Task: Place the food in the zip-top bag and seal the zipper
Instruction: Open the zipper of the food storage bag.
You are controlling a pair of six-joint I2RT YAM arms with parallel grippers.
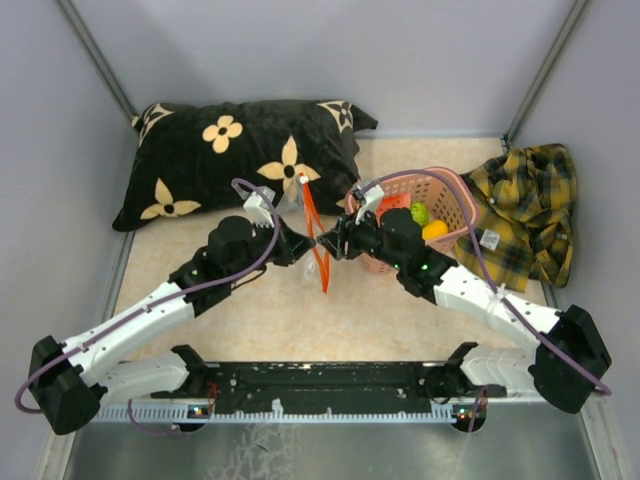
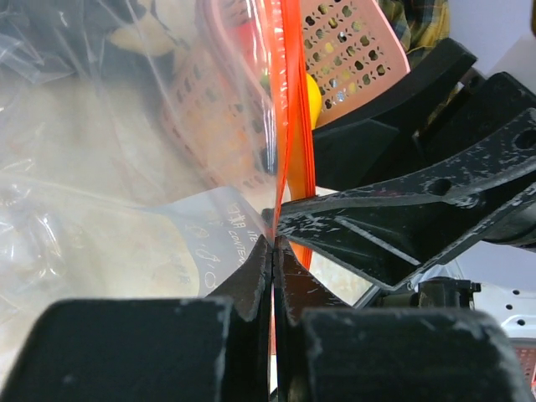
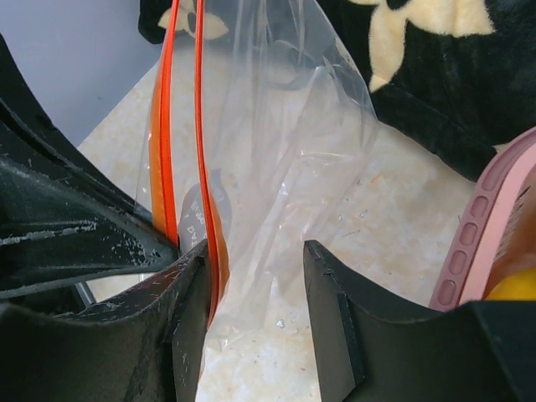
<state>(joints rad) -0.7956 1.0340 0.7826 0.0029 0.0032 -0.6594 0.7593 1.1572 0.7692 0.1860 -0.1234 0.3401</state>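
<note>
The bag's opening (image 3: pixel 182 92) is a narrow slit, so my right gripper should hold its zipper strip while my left gripper opens and takes the opposite zipper strip (image 3: pixel 165 142).
The clear zip-top bag (image 1: pixel 312 232) hangs upright between my two grippers, its red-orange zipper (image 1: pixel 316 235) running top to bottom. My left gripper (image 2: pixel 274 244) is shut on the bag's edge beside the zipper (image 2: pixel 292 100); it shows in the top view (image 1: pixel 298 246) too. My right gripper (image 3: pixel 255 260) is open, with one zipper strip (image 3: pixel 202 126) and the bag film (image 3: pixel 285 134) between its jaws, the strip against the left finger. The mouth is parted. The food, green (image 1: pixel 419 213), orange (image 1: pixel 435 230) and red (image 1: pixel 392 205) pieces, lies in the pink basket (image 1: pixel 452 196).
A black flowered pillow (image 1: pixel 240 155) lies at the back left. A yellow plaid cloth (image 1: pixel 525 205) lies at the right, against the basket. The basket's wall (image 3: pixel 486 234) stands close to my right gripper's right finger. Grey walls bound the table.
</note>
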